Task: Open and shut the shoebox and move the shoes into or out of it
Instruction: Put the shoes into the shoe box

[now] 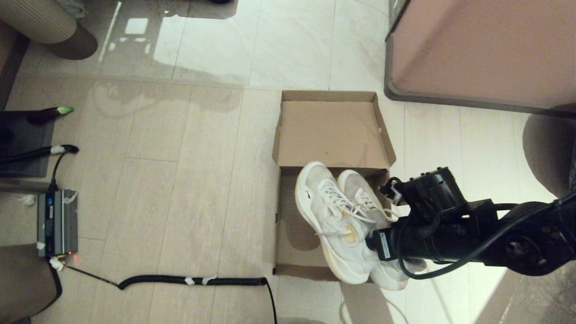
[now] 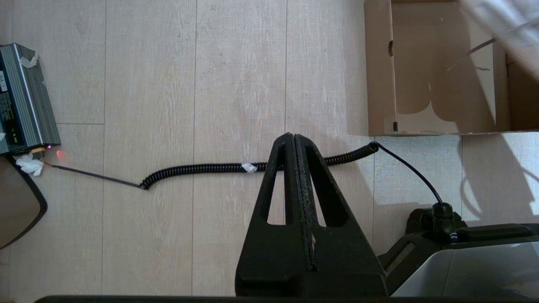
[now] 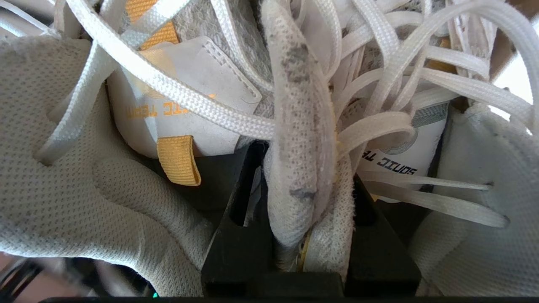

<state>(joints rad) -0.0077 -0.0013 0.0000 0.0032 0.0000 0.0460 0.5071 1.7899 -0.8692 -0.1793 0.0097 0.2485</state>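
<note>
I should go on lowering both white sneakers inward with my right gripper, side by side, toes toward the lid, until their heels sit inside the open shoebox.
The brown shoebox lies open on the floor, its lid flipped back on the far side. My right gripper is shut on the pair of white sneakers and holds them tilted above the box, heels past its near edge. In the right wrist view the gripper pinches the two shoes' inner collars together, with laces spread all around. My left gripper is shut on nothing and hangs over bare floor, short of the shoebox.
A coiled black cable runs along the floor from a grey power unit toward the box's near corner. A large pinkish-tan block stands at the far right. A beige ribbed object sits far left.
</note>
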